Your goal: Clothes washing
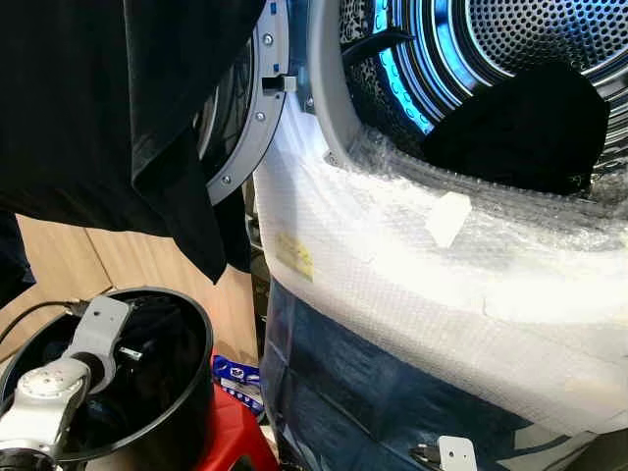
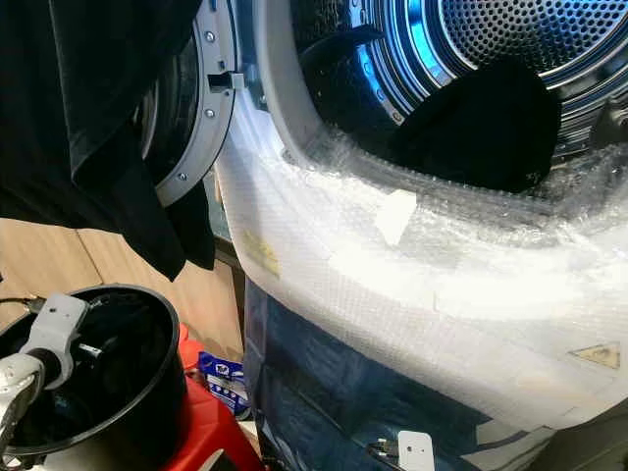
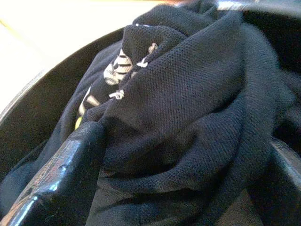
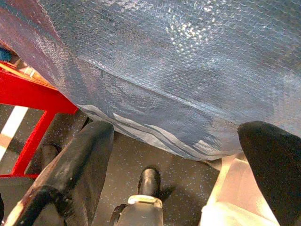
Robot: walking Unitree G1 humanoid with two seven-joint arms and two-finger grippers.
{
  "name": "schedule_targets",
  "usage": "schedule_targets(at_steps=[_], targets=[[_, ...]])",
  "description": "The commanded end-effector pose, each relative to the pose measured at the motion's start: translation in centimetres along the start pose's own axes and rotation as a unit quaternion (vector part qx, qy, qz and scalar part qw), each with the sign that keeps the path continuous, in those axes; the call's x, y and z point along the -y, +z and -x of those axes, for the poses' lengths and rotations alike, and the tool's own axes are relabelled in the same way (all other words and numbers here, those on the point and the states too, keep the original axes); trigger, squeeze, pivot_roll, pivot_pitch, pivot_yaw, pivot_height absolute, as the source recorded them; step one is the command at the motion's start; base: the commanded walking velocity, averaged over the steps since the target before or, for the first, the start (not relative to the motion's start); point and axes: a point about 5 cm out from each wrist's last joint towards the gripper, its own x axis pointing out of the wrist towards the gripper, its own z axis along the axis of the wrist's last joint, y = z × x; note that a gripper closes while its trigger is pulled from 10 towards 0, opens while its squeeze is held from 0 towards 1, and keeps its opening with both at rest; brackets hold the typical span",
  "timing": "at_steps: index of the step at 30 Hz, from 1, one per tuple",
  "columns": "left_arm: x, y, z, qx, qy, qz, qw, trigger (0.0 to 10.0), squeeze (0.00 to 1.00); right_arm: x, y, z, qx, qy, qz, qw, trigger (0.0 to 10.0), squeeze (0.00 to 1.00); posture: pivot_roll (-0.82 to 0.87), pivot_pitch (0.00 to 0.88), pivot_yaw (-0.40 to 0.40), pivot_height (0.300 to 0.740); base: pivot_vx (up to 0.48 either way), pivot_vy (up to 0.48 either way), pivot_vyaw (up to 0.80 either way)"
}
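Observation:
My gripper will bring the bunched dark mesh garment (image 3: 183, 99) free when it lifts it, and clothes will stay behind, because the garment is heaped loosely beside other dark cloth (image 3: 288, 96).
A black bucket (image 1: 196, 334) at lower left holds dark clothes (image 3: 188, 94) with a white print. My left arm (image 1: 83, 358) reaches down into it. My left gripper (image 3: 183, 146) is open, and its two black fingers (image 3: 66, 174) straddle a bunched fold of the dark cloth. The washer drum (image 1: 510, 39) is lit blue, with a black garment (image 1: 520, 123) lying at its mouth. Another black garment (image 1: 118, 118) hangs over the open door (image 1: 245, 128). My right gripper (image 4: 178, 160) hangs open and holds nothing, low in front of the washer, pointing at the floor.
Bubble wrap (image 1: 412, 265) covers the washer's front rim, with blue sheeting (image 1: 343, 392) below it. The bucket stands on a red stool (image 1: 231, 432), and a blue packet (image 1: 235, 378) lies beside it. A wooden panel (image 1: 59, 265) is at the left.

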Motion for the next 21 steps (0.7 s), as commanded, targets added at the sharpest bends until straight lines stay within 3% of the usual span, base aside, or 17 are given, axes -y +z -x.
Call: schedule_targets(at_steps=[1,7,8,9,21], targets=[[-0.24,-0.32,-0.07,-0.018,0.023,-0.003,1.0,10.0,0.0,-0.06,0.13,-0.02,0.002,0.001,-0.005,1.0,10.0,0.0,0.02,0.006,0.001,0.74,0.0,0.0,0.0],[-0.81,-0.74,-0.01,-0.028,0.064,-0.001,0.998,9.7,0.0,-0.19,-0.1,0.01,-0.001,0.002,-0.004,1.0,10.0,0.0,0.01,0.0,0.006,0.74,0.0,0.0,0.0],[-0.83,-0.76,-0.03,-0.028,0.067,0.0,0.997,3.5,0.0,-0.21,-0.12,0.01,-0.001,0.002,-0.004,1.0,10.0,0.0,0.01,0.0,0.006,0.74,0.0,0.0,0.0],[-0.86,-0.81,-0.03,-0.028,0.069,0.001,0.997,0.0,0.0,-0.23,-0.16,0.01,-0.001,0.003,-0.003,1.0,10.0,0.0,0.01,0.0,0.008,0.74,0.0,0.0,0.0],[-0.56,-0.79,-0.22,-0.027,0.067,-0.017,0.997,0.0,0.0,-0.37,-0.14,0.01,0.0,0.005,0.0,1.0,10.0,0.0,0.01,0.0,0.014,0.74,0.0,0.0,0.0]])
